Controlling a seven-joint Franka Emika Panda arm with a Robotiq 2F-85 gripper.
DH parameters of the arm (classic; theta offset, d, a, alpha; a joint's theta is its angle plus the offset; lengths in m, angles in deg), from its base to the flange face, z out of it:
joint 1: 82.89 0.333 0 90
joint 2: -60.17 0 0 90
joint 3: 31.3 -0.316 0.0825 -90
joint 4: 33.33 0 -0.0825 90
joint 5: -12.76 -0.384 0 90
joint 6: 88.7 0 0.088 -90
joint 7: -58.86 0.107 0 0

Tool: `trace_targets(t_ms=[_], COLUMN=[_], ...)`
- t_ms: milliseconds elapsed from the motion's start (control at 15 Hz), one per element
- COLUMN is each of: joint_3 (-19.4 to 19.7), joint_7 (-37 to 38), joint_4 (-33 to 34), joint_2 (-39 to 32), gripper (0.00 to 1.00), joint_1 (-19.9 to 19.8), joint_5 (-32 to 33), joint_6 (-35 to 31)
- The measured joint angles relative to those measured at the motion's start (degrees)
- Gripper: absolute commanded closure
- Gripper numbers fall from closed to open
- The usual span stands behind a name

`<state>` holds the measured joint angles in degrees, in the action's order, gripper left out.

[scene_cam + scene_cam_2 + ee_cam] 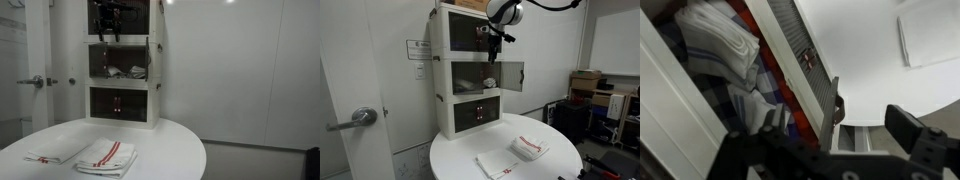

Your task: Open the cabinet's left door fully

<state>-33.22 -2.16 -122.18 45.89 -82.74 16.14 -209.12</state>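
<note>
The cabinet's door (97, 61) is only partly open and is edge-on near my open fingers, so my gripper needs to go back to the door's inner side (828, 118) and push the door wide open.
The cabinet (155, 100) (440, 60) stands at the back of the round table, with three stacked tiers. In both exterior views my gripper (105, 35) (494, 52) hangs in front of the top tier, just above the middle one. Its jaws are open and hold nothing. The left door (101, 60) shows as the dark panel on the middle tier's left half; how far it is swung I cannot tell. A dark panel (513, 75) stands swung out at that tier's other side. In the wrist view a door (800, 60) runs edge-on, its handle (837, 105) just above the open gripper (840, 128), untouched.
Folded cloths (725, 45) lie inside the middle tier. Two striped towels (105, 155) (530, 148) lie on the white round table (170, 150). A large room door with a metal handle (362, 117) is beside the cabinet. Boxes (585, 82) stand far off.
</note>
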Motion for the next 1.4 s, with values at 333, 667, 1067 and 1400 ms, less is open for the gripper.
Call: trace_targets(t_ms=[333, 667, 1067, 1400], joint_3=[-2.7, -3.9, -4.4, -4.1], joint_7=[-2.3, -3.8, -1.1, 13.2], joint_4=[3.3, 4.6, 6.6, 8.6], joint_2=[-1.6, -4.2, -5.5, -3.0], gripper=[0.0, 0.0, 0.0, 0.0], joint_1=[0.2, 0.6, 1.9, 5.8], joint_5=[-0.3, -0.3, 1.3, 11.0], joint_6=[0.7, 1.8, 4.9, 12.9])
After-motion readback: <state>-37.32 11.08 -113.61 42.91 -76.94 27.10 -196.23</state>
